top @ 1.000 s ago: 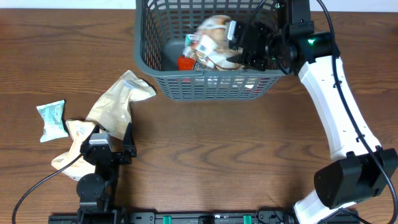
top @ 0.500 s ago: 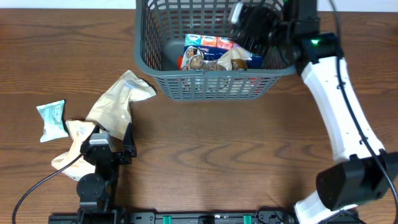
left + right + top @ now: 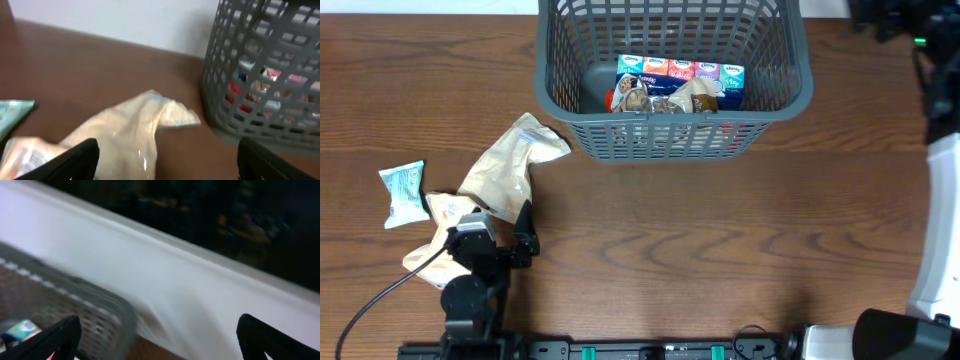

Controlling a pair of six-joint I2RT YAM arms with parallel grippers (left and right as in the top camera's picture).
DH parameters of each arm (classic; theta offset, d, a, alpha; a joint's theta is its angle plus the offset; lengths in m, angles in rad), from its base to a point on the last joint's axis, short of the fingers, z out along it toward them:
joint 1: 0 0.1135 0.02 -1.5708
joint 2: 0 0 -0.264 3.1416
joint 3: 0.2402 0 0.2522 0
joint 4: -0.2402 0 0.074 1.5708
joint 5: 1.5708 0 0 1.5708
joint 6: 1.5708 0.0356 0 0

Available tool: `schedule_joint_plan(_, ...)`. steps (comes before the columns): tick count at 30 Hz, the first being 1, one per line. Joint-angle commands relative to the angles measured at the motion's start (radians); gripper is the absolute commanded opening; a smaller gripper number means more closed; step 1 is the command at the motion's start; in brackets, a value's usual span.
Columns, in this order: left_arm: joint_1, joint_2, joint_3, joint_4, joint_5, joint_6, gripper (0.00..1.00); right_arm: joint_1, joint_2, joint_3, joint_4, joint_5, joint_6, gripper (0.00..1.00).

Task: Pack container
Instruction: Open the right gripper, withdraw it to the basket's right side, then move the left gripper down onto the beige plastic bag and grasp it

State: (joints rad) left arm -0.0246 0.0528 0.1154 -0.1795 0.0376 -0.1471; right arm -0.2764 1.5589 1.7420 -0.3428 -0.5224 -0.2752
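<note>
The robot's left gripper is low and level, pointing at the beige pouch's near edge [image 3: 508,214], so it needs to go up, tip downward and pinch the pouch's middle [image 3: 506,168] from above.
The dark grey slotted container [image 3: 560,100] stands at the back centre and holds a row of tissue packs [image 3: 680,72] and a brown-white packet [image 3: 665,98]. It also shows in the left wrist view [image 3: 235,105] and the right wrist view [image 3: 75,315]. A beige pouch [image 3: 505,170], a small white-brown packet [image 3: 445,212] and a teal packet [image 3: 403,190] lie at the left. My left gripper [image 3: 500,245] is open and empty just beside the beige pouch [image 3: 130,135]. My right gripper [image 3: 160,350] is open and empty, off past the container's back right corner.
A white wall [image 3: 165,280] runs behind the table's far edge. A black cable [image 3: 380,300] trails from the left arm to the front left. The white right arm [image 3: 940,200] stands along the right edge.
My right gripper has let the brown-white packet go into the container and pulled up and away to the back right, to the edge of the overhead view. The left arm has barely moved.
</note>
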Motion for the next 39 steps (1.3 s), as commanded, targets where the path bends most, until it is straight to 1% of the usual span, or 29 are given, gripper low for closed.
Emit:
schedule_joint_plan(1, -0.005, 0.078, 0.184, -0.096, -0.031, -0.049, 0.81, -0.095, -0.001, 0.012, -0.062, 0.003, 0.159, 0.92)
schedule_joint_plan(5, -0.005, 0.277, 0.426, -0.250, -0.050, -0.020, 0.81, -0.155, 0.016, 0.012, -0.233, 0.003, 0.152, 0.94)
schedule_joint_plan(8, -0.005, 0.470, 0.608, -0.364, -0.045, 0.024, 0.81, -0.172, 0.045, 0.011, -0.380, 0.003, 0.097, 0.96)
schedule_joint_plan(9, -0.005, 0.530, 0.663, -0.403, -0.045, 0.041, 0.81, -0.172, 0.055, 0.011, -0.424, 0.003, 0.072, 0.99)
schedule_joint_plan(12, -0.005, 0.713, 0.823, -0.525, -0.034, 0.090, 0.81, -0.168, 0.100, 0.010, -0.544, 0.047, 0.042, 0.99)
schedule_joint_plan(15, -0.005, 0.881, 0.964, -0.634, 0.004, 0.164, 0.81, -0.167, 0.153, 0.010, -0.613, 0.111, 0.052, 0.99)
schedule_joint_plan(17, -0.005, 0.985, 1.036, -0.703, 0.004, 0.197, 0.81, -0.167, 0.186, 0.010, -0.636, 0.148, 0.073, 0.99)
schedule_joint_plan(20, -0.005, 1.098, 1.086, -0.772, 0.003, 0.200, 0.81, -0.167, 0.233, 0.005, -0.646, 0.160, 0.083, 0.99)
schedule_joint_plan(24, -0.005, 1.211, 1.087, -0.850, 0.004, 0.199, 0.81, -0.167, 0.288, -0.015, -0.643, 0.161, 0.096, 0.99)
schedule_joint_plan(28, -0.005, 1.291, 1.083, -0.913, 0.003, 0.200, 0.81, -0.165, 0.301, -0.060, -0.622, 0.160, 0.095, 0.99)
schedule_joint_plan(29, -0.005, 1.307, 1.083, -0.919, 0.004, 0.209, 0.82, -0.161, 0.301, -0.073, -0.610, 0.160, 0.095, 0.99)
schedule_joint_plan(30, -0.005, 1.318, 1.083, -0.921, 0.004, 0.232, 0.99, -0.160, 0.301, -0.084, -0.603, 0.160, 0.095, 0.99)
schedule_joint_plan(34, -0.005, 1.339, 1.091, -0.920, 0.031, 0.332, 0.99, -0.154, 0.301, -0.124, -0.591, 0.160, 0.095, 0.99)
schedule_joint_plan(39, 0.034, 1.359, 1.165, -0.938, 0.066, 0.372, 0.98, -0.140, 0.301, -0.159, -0.582, 0.160, 0.095, 0.99)
